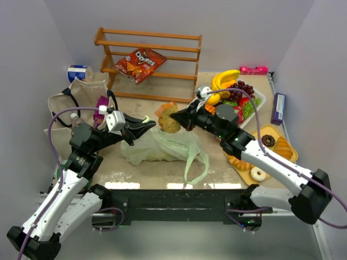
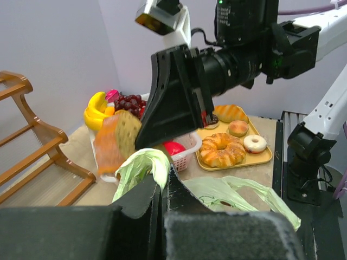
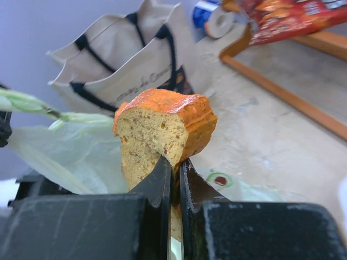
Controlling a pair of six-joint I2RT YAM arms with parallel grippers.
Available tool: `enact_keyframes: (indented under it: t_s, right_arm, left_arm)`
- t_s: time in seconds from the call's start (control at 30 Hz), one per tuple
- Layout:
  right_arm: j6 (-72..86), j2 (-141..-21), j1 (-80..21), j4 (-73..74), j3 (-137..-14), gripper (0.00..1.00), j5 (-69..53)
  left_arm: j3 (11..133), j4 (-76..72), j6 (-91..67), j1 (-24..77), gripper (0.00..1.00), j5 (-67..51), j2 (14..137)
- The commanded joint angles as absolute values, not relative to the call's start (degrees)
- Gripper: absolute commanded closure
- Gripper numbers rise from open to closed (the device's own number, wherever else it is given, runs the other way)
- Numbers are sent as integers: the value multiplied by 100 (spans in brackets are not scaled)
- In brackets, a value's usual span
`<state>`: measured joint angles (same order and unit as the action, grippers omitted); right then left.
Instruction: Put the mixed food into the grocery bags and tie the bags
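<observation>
My right gripper should keep lowering the bread into the bag's opening and let go there, because my left gripper is lifting the green bag's handle next to the bread.
My right gripper is shut on a piece of toy bread with an orange crust, held above the pale green plastic bag; the bread also shows in the top view and the left wrist view. My left gripper is shut on a handle of the green bag and lifts it at the bag's left side. The beige tote with black handles stands at the far left, also in the right wrist view. A red snack packet lies on the wooden rack.
A white basket of toy fruit with bananas and grapes sits at the right back. A yellow tray of donuts and pastries lies right of the bag. A purple box and a pink item lie by the right wall. A blue-white can stands behind the tote.
</observation>
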<state>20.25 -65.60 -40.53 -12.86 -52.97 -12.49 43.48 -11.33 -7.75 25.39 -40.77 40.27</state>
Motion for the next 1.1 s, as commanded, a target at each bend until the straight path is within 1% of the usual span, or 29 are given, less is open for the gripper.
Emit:
enact_keyframes:
  t_s: [0.0, 0.1, 0.23, 0.37, 0.5, 0.57, 0.77, 0.87, 0.93, 1.0, 1.03, 1.07]
  right_arm:
    - [1652, -6890, -4464, -2451, -5388, 100, -1212]
    - [1670, -7022, -4772, -2733, -5213, 100, -1169]
    - [1679, -7181, -5193, -2707, -5019, 100, -1178]
    - [1758, -7084, -5414, -2655, -4729, 100, -1248]
    - [1732, -7207, -5537, -2461, -4693, 100, -1362]
    - [1714, -7426, -5563, -2286, -4728, 100, -1310]
    - [1529, -8400, -5572, -1487, -5430, 100, -985]
    - [1477, -8613, -5563, -1258, -5651, 99, -897]
    - [1407, -8552, -5563, -1248, -5660, 96, -888]
    - [1336, -8394, -5564, -1143, -5678, 75, -862]
    - [1301, -8324, -5572, -1073, -5695, 64, -800]
    - [1283, -8254, -5572, -916, -5730, 50, -782]
  left_arm:
    - [4377, -1424, -607, 2514, 100, -4122, 3999]
    - [4377, -1406, -598, 2514, 100, -4087, 4008]
    - [4394, -1336, -545, 2514, 100, -4000, 4034]
    - [4421, -1266, -475, 2514, 100, -3911, 4043]
    - [4421, -1274, -492, 2514, 100, -3937, 4060]
    - [4430, -1274, -501, 2514, 100, -3938, 4061]
    - [4412, -1274, -483, 2514, 100, -3938, 4034]
    - [4412, -1248, -457, 2514, 100, -3876, 4017]
    - [4412, -1231, -439, 2514, 100, -3832, 4008]
    - [4421, -1230, -422, 2514, 100, -3815, 3999]
    - [4421, -1222, -422, 2514, 100, -3814, 3999]
    - [4421, -1222, -413, 2514, 100, -3814, 4008]
